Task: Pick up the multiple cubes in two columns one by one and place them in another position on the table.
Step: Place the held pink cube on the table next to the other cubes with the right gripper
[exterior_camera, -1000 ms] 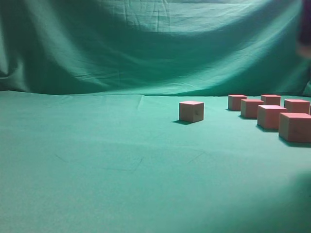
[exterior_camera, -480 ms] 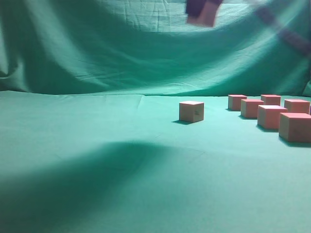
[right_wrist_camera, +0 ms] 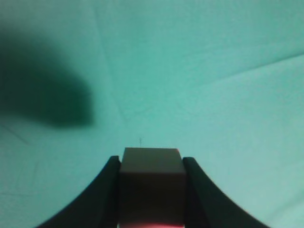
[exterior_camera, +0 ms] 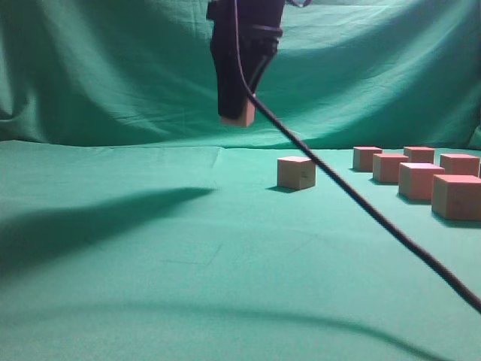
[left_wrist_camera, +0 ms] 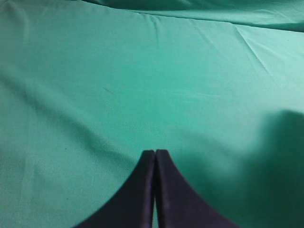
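Note:
I should keep lowering my right gripper until the salmon cube (exterior_camera: 237, 114) sits on the cloth, because it is hanging over open cloth (exterior_camera: 246, 180) next to the lone cube.
My right gripper (exterior_camera: 239, 113) hangs above the table (exterior_camera: 150, 248) left of centre, shut on a salmon cube (exterior_camera: 242, 116). In the right wrist view that cube (right_wrist_camera: 151, 183) sits dark between the two jaws (right_wrist_camera: 151, 166), well above the cloth. One lone cube (exterior_camera: 295, 172) stands on the table at the middle. Several more cubes (exterior_camera: 418, 179) stand in two columns at the right edge. My left gripper (left_wrist_camera: 155, 154) is shut and empty over bare cloth; it does not show in the exterior view.
A green cloth backdrop (exterior_camera: 113, 75) hangs behind the table. A black cable (exterior_camera: 361, 203) runs from my right arm down to the lower right. My arm's shadow (exterior_camera: 90, 218) lies on the cloth at the left.
My right gripper with the cube has moved left and down, from the top edge near the middle to a lower spot left of the lone cube. Its shadow has shifted left.

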